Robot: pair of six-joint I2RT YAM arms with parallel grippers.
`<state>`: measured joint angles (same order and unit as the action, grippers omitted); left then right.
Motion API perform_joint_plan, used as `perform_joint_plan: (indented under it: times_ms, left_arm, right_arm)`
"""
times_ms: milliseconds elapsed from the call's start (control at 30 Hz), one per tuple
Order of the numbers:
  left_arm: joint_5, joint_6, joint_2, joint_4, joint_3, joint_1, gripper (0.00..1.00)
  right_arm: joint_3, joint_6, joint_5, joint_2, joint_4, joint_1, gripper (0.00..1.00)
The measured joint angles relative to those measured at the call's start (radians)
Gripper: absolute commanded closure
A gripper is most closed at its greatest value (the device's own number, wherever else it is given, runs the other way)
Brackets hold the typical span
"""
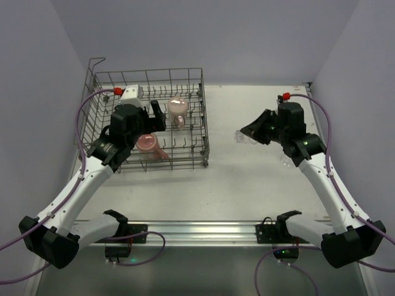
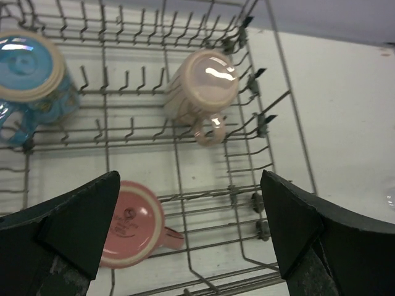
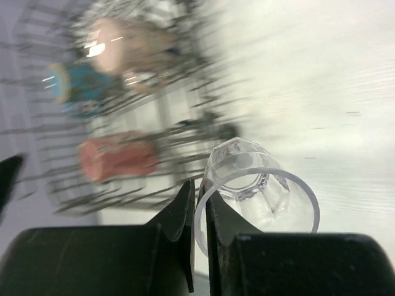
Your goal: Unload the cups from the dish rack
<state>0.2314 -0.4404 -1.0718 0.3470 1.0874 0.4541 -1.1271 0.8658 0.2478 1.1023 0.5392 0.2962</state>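
The glass tumbler's base (image 1: 239, 136) is free beyond its gripped rim. My right gripper should keep going to the open table (image 1: 266, 158) and let go once the tumbler's base stands flat.
The dish rack (image 1: 205, 132) is a grey wire basket at the back left. In it a pale pink-cream mug (image 2: 203, 86) and a pink-red mug (image 2: 129, 225) rest base up, also seen from above as pale mug (image 1: 178, 106) and red mug (image 1: 148, 143). My left gripper (image 2: 191, 228) hangs open over the rack, with the red mug beside its left finger. To the right of the rack, above the table, my right gripper (image 3: 200, 203) is shut on the rim of a clear glass tumbler (image 3: 259, 185), one finger inside it and one outside.
A blue cup (image 2: 28, 74) with a cream rim sits base up in the rack's left part; the left arm hides it in the top view. Rows of upright prongs (image 2: 129, 80) stand between the cups. The right wrist view is motion-blurred.
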Motion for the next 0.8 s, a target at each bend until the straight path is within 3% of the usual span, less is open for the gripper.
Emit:
perform_joint_plan:
  times_ms: [167,333,600,800]
  left_arm:
    - [0.13,-0.019,-0.041,0.121,0.009,0.0,0.0]
    - [0.182,-0.032,-0.043,0.167,0.018,0.0,0.0]
    - [0.195,-0.038,-0.043,0.198,0.04,0.0,0.0]
    - [0.221,-0.037,-0.037,0.223,0.041,-0.002,0.0]
  right_arm:
    - [-0.004,-0.119,-0.314,0.039,0.165,-0.006,1.0]
    - [0.025,-0.167,-0.508,0.16,0.216,-0.013,1.0]
    - [0.033,-0.194,-0.618,0.415,0.212,-0.029,1.0]
    - [0.008,-0.208,-0.632,0.512,0.205,-0.044,1.0]
